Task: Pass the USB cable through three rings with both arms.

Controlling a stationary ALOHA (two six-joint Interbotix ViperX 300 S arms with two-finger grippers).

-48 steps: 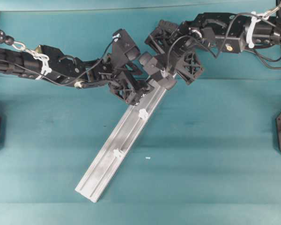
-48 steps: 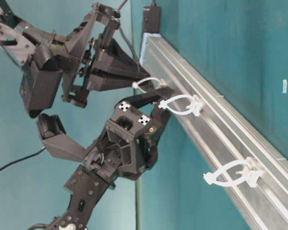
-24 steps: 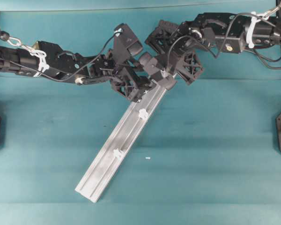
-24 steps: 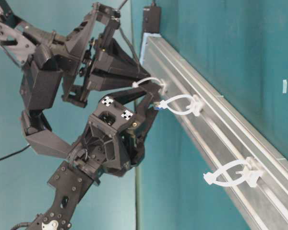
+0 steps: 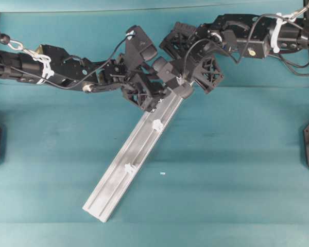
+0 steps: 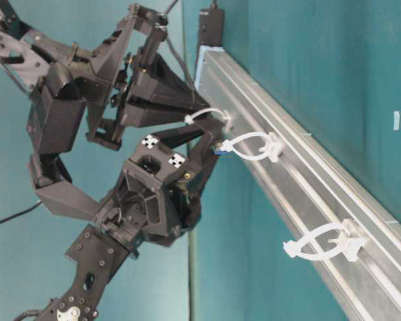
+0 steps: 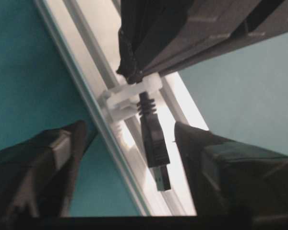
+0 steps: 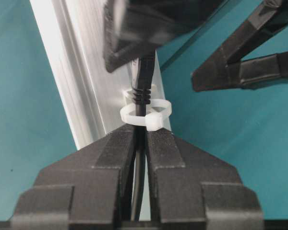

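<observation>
The cable will slide freely through the first ring behind the plug when the robot pulls the plug, because the plug's ribbed neck is already clear of that ring.
The USB cable's dark plug hangs through the first white ring on the rail, its metal tip pointing down the rail. My right gripper is shut on the cable just behind that ring. My left gripper is open, with one finger on each side of the plug and a gap to it on both sides. In the overhead view both grippers crowd the rail's upper end and hide the first ring. The second ring and third ring stand free further down.
The silver rail runs diagonally from upper middle to lower left on the teal table. A black box sits at the rail's far end. A tiny white scrap lies right of the rail.
My left arm has shifted slightly toward the rail's upper end, bringing its fingers beside the plug, and they stand a little narrower. The right gripper has held still.
</observation>
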